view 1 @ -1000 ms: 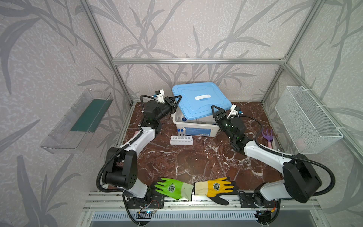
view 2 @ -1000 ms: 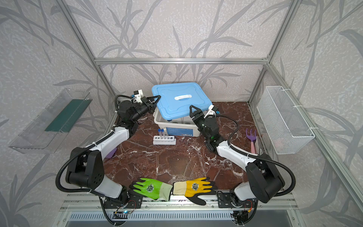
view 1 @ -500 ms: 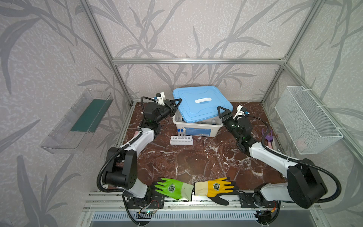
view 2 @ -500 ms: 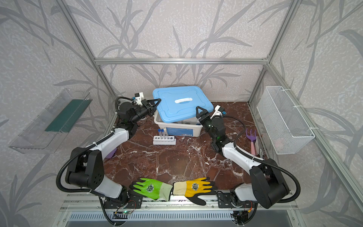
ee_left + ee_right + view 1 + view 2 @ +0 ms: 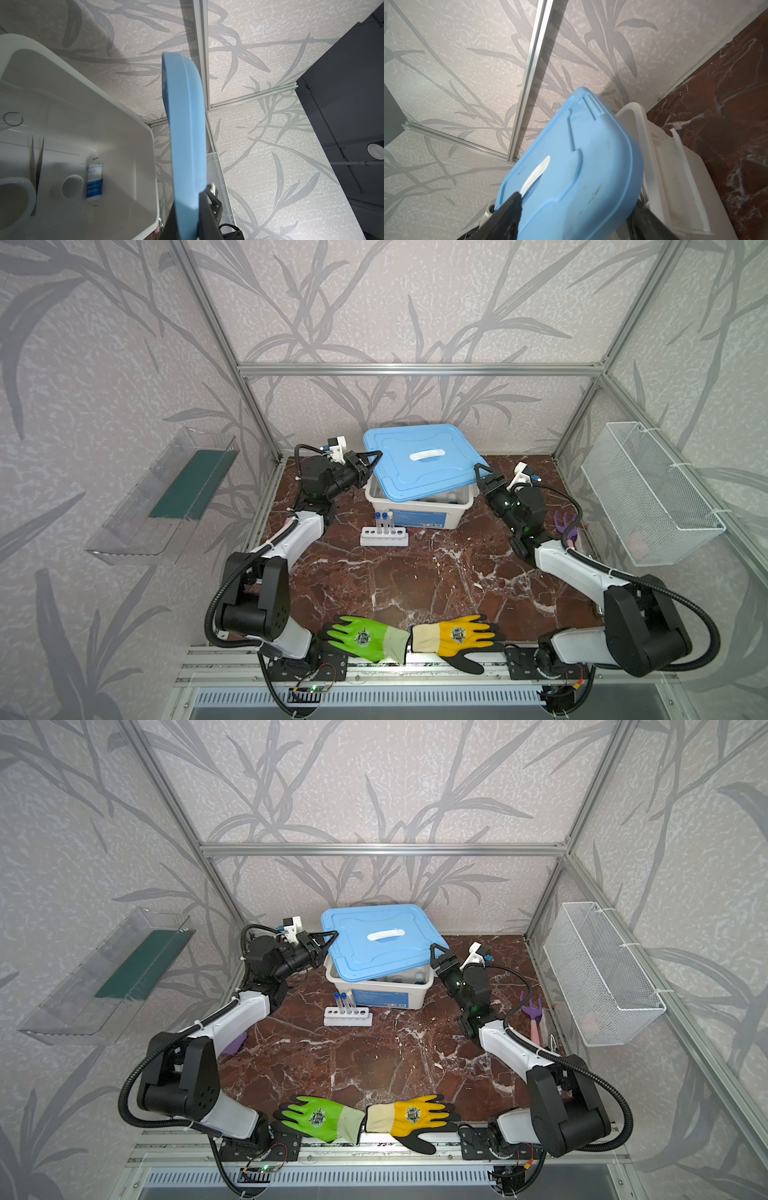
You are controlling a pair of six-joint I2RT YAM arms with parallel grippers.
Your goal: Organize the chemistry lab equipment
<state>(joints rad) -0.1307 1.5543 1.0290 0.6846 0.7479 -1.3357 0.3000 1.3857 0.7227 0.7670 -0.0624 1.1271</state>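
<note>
The blue lid's edge (image 5: 377, 469) in my left gripper is slanted high above the white bin, so my left gripper should bring that edge down onto the bin's rim (image 5: 370, 493) and let go.
A blue lid (image 5: 419, 464) hangs tilted over the white bin (image 5: 415, 516). My left gripper (image 5: 376, 458) is shut on the lid's left edge, and the left wrist view shows the lid (image 5: 185, 135) pinched there. My right gripper (image 5: 482, 477) stands open around the lid's right corner, one finger above (image 5: 510, 207) and one below. Inside the bin (image 5: 124, 145) lie metal tweezers (image 5: 36, 162), a blue-labelled bottle (image 5: 95, 180) and two small white dishes (image 5: 70, 186). In front of the bin, a white rack (image 5: 384, 536) holds three test tubes (image 5: 384, 522).
A green glove (image 5: 365, 639) and a yellow glove (image 5: 457, 639) lie at the table's front edge. A purple garden tool (image 5: 565, 526) lies by my right arm. A wire basket (image 5: 652, 493) hangs on the right wall, a clear shelf (image 5: 166, 497) on the left.
My right gripper has swung from the lid's front edge out to the lid's right corner. The lid has sunk slightly in my left gripper's hold.
</note>
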